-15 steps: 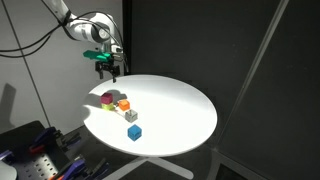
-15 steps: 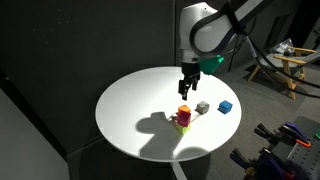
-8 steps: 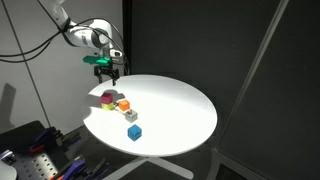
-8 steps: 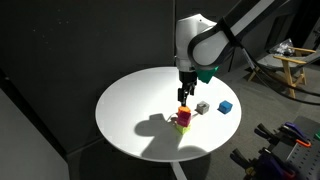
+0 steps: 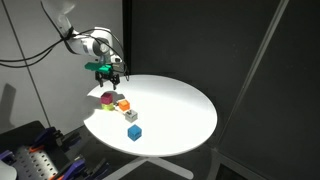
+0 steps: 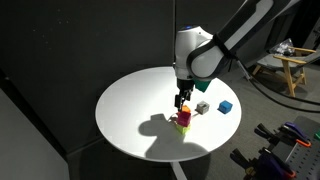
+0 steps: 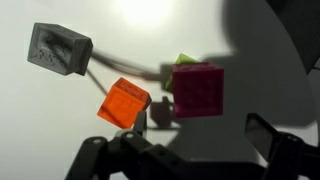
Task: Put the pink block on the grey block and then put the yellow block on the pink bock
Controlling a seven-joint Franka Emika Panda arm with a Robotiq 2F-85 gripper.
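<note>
My open fingers line up with the pink block's sides (image 7: 198, 90) atop the yellow block, so I keep lowering my gripper until the fingers flank only the pink block (image 6: 184, 117).
The pink block (image 7: 197, 90) lies on top of the yellow block (image 7: 185, 60), which peeks out from beneath it. The grey block (image 7: 60, 50) lies apart at the upper left of the wrist view. Both exterior views show the pink block (image 5: 107, 98) (image 6: 184, 119) and the grey block (image 5: 131, 115) (image 6: 202, 107). The yellow block (image 6: 179, 126) shows as a sliver at the pink one's edge. My gripper (image 7: 180, 150) (image 5: 111, 73) (image 6: 181, 99) hangs open and empty a little above the blocks, nearest the pink and orange ones.
An orange block (image 7: 124, 103) (image 5: 123, 104) lies between the pink and grey ones. A blue block (image 5: 134, 132) (image 6: 225, 107) lies near the edge of the round white table (image 5: 175, 105). Dark curtains and a pole stand behind.
My gripper has moved down and closer to the cluster of blocks. It stays open. The blocks have not moved.
</note>
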